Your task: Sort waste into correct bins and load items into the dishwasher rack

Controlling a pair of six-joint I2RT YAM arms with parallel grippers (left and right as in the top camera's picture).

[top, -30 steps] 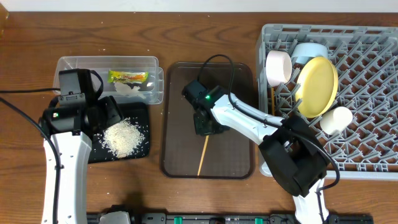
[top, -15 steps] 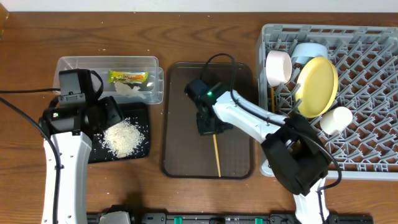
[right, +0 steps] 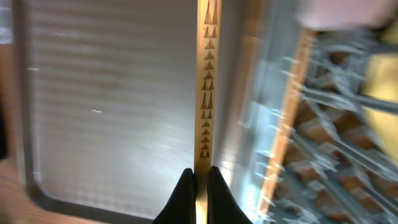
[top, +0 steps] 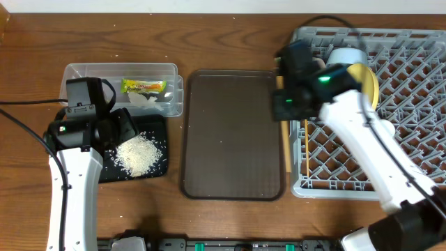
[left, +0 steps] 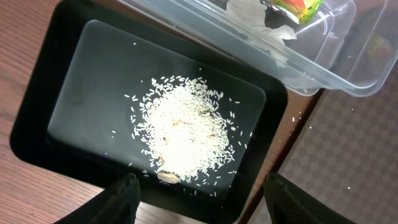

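The held chopstick (top: 286, 150) runs parallel to the second chopstick. My right gripper should go on over the rack's edge before it releases it (top: 313, 157) inside the rack beside that one.
My right gripper (top: 287, 110) (right: 200, 186) is shut on a wooden chopstick (top: 286, 150) (right: 205, 93) and holds it lengthwise over the gap between the brown tray and the left edge of the grey dishwasher rack (top: 411, 160) (right: 329, 143). A second chopstick (right: 289, 124) lies blurred inside the rack's left side. The yellow plate (top: 367, 84) and blue bowl (top: 345, 54) stand in the rack, partly behind my arm. The white bowl and cup are partly hidden. My left gripper (top: 115, 131) (left: 208, 205) is open above the black tray (top: 157, 124) (left: 37, 93) of rice (top: 139, 153) (left: 183, 134).
The clear tub (top: 90, 73) (left: 348, 68) behind the black tray holds the snack wrapper (top: 144, 86) (left: 298, 6) and the white tissue (top: 146, 99) (left: 261, 31). The dark brown serving tray (top: 233, 132) (right: 112, 93) lies bare between the bins and the rack.
My right gripper has lifted the chopstick off the brown tray and carried it right to the rack's left edge. The left arm has not moved.
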